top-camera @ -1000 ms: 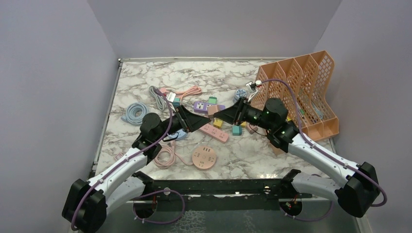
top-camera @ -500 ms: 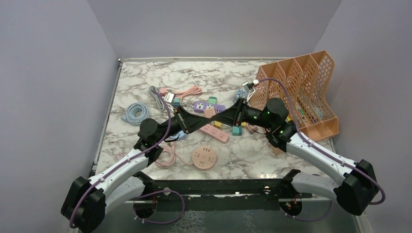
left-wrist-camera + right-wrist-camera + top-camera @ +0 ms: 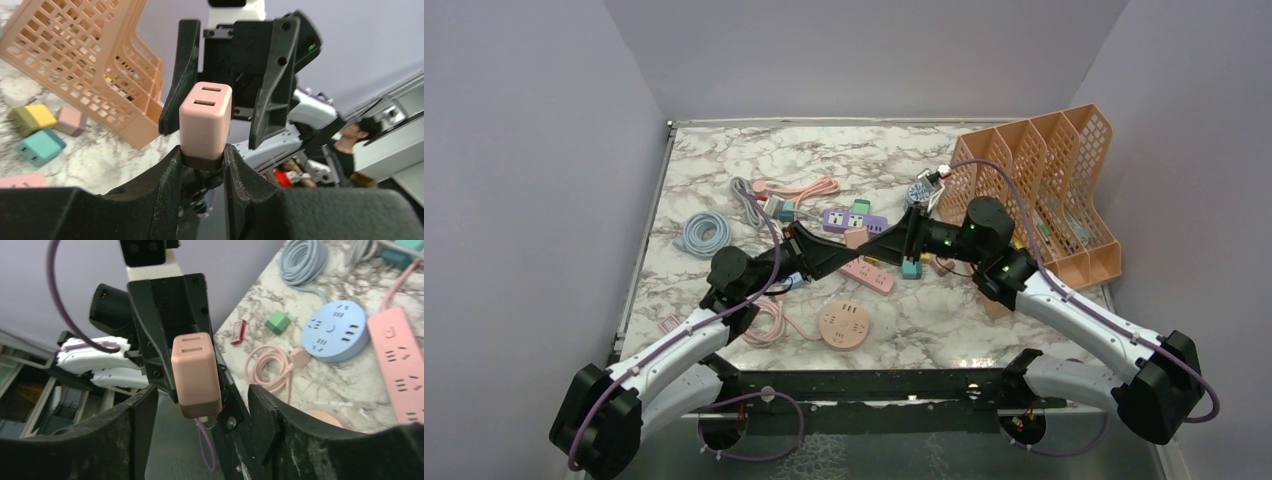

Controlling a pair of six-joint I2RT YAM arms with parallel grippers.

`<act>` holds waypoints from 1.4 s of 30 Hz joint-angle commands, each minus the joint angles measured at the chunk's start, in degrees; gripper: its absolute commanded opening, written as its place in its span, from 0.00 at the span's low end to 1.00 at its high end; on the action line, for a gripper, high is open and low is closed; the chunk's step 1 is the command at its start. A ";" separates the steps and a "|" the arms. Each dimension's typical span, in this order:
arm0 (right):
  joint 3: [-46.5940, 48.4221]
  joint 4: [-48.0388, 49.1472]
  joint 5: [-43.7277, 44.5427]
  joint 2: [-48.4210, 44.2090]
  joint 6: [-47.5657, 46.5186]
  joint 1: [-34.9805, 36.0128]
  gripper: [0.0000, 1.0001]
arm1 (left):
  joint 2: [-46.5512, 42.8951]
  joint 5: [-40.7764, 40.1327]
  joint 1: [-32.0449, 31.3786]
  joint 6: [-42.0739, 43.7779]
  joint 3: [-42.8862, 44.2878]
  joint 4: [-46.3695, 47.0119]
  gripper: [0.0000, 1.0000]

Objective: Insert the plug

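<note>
My left gripper covers the plug's lower end (image 3: 202,161), so next my right gripper takes the plug's slotted end (image 3: 192,344) before I insert it into the purple strip.
The plug (image 3: 205,117) is a pink block with two slots on its face and a dark band at its base. It hangs in the air above the table's middle (image 3: 856,237). My left gripper (image 3: 202,159) is shut on its lower end. My right gripper (image 3: 200,415) is open. Its fingers (image 3: 274,75) stand wide on both sides of the plug (image 3: 195,367) without touching it. A pink power strip (image 3: 867,274) lies just below the two grippers. A purple strip (image 3: 849,220) lies behind it and a round pink socket (image 3: 844,324) in front.
An orange mesh file rack (image 3: 1049,190) stands at the right, close behind my right arm. Small coloured cube adapters (image 3: 911,267) lie by the strips. Cable coils, light blue (image 3: 704,232) and pink (image 3: 769,318), and a round blue socket (image 3: 332,330) lie on the left.
My left gripper has stayed closed on the pink plug. My right gripper, open around the plug, is about to take it. Both arms stay tip to tip.
</note>
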 commanded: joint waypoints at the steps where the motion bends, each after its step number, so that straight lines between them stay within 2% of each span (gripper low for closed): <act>1: 6.63 -16.72 7.49 -2.16 -10.69 0.42 0.69 | -0.43 5.31 1.06 15.03 2.31 -4.57 0.00; 5: 12.35 -25.25 8.62 -2.10 -21.65 0.41 0.72 | 1.05 9.49 1.02 22.17 4.22 -6.42 0.00; 11: 19.59 -33.08 -1.08 2.17 -37.89 0.42 0.72 | 1.61 15.54 1.07 31.54 7.67 -10.82 0.00; 15: 22.37 -37.94 -8.06 5.46 -43.19 0.41 0.71 | 1.26 17.90 1.04 33.95 8.69 -11.42 0.00; 18: 24.07 -41.21 -11.05 7.60 -45.15 0.42 0.67 | 1.26 20.14 1.07 34.93 9.31 -12.57 0.00; 20: 24.20 -41.46 -12.09 8.04 -45.23 0.42 0.61 | 1.37 20.90 1.06 35.03 9.60 -13.02 0.00; 23: 24.61 -41.50 -12.73 8.53 -45.30 0.42 0.48 | 1.18 21.80 1.07 35.85 10.17 -14.67 0.00; 29: 25.59 -41.19 -14.15 9.41 -46.41 0.38 0.13 | -0.20 21.07 1.07 38.55 11.74 -20.17 0.00; 30: 25.31 -40.49 -14.20 9.41 -46.44 0.41 0.07 | -0.51 20.05 1.07 39.13 12.17 -21.88 0.04; 31: 24.95 -39.66 -13.23 9.40 -46.45 0.41 0.02 | -0.89 18.32 1.07 40.02 12.79 -24.13 0.19; 33: 24.46 -37.75 -9.36 9.39 -45.69 0.39 0.01 | -1.91 13.16 1.07 43.12 14.50 -32.13 0.48; 35: 24.08 -35.11 -4.85 9.68 -44.80 0.41 0.01 | -3.09 4.79 1.06 46.74 16.77 -42.40 0.64; 38: 21.86 -28.79 0.41 10.11 -45.64 0.41 0.01 | -5.64 -13.07 1.06 46.86 18.35 -53.96 0.74; 42: 21.11 -22.80 10.88 14.28 -45.61 0.35 0.01 | -11.09 -31.27 1.07 42.10 17.90 -64.05 0.78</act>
